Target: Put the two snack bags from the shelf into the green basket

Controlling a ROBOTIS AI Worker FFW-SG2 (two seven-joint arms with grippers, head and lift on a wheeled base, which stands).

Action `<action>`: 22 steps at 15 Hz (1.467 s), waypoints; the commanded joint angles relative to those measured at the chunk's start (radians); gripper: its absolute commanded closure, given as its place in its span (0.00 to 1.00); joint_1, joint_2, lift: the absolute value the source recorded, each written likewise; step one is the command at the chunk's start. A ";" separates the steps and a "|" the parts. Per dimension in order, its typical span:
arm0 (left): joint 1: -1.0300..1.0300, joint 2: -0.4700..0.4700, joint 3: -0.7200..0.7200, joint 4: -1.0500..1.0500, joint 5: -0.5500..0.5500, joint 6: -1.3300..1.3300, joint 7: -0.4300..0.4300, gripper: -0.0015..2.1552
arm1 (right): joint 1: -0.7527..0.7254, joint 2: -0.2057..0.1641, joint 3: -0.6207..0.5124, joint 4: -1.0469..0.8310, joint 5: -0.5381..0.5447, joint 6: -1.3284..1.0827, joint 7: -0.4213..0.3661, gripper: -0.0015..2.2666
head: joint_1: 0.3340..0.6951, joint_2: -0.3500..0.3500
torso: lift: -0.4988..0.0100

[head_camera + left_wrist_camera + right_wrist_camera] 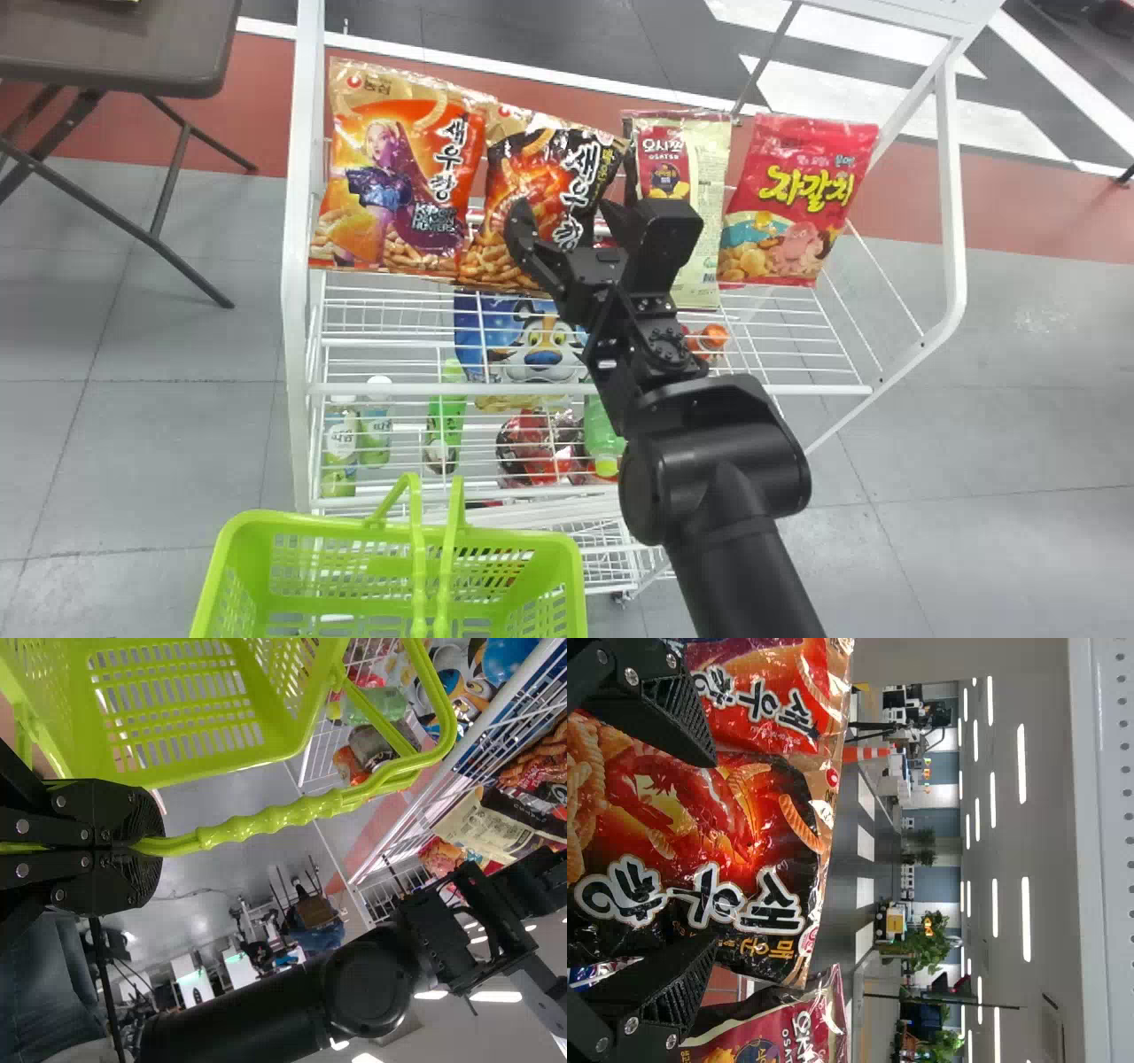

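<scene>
The black and orange snack bag [547, 175] should crumple inward between the fingers when the robot's right gripper closes to lift it, because its glossy film [775, 788] is wrinkled.
On the top shelf, in the head view, my right gripper [567, 232] is held open in front of the black and orange snack bag [539, 195]. To the left of that bag stands an orange snack bag [400, 177]. In the right wrist view my right gripper [700, 850] has its two fingers apart, with the black and orange bag [700, 824] between and behind them. The green basket [563, 554] is low at the front left. In the left wrist view my left gripper [146, 847] is shut on the handle of the green basket [213, 771].
Farther right on the shelf [567, 389] stand a cream and maroon bag [704, 177] and a red bag [797, 204]. Bottles and other packs fill lower tiers. The rack's white side post [297, 266] rises at left, near a brown table [115, 53].
</scene>
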 commanded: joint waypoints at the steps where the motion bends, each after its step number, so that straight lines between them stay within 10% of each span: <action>1: -0.008 0.000 0.000 0.002 0.000 0.002 0.000 0.88 | -0.046 0.000 -0.001 0.067 -0.003 -0.003 0.000 0.06 | 1.00 0.01 | 0.96; 10: -0.018 0.000 0.000 0.013 0.003 0.005 0.000 0.88 | -0.127 0.001 -0.009 0.151 -0.024 0.101 0.099 0.24 | 1.00 0.02 | 0.96; 14: -0.020 0.000 0.002 0.010 0.005 0.005 0.000 0.88 | -0.118 0.006 -0.007 0.128 -0.015 0.147 0.132 0.86 | 1.00 0.05 | 0.96; 22: -0.020 -0.008 -0.002 -0.001 0.002 0.008 0.003 0.88 | 0.049 -0.041 -0.027 -0.212 -0.021 0.233 0.053 0.89 | 1.00 0.03 | 0.96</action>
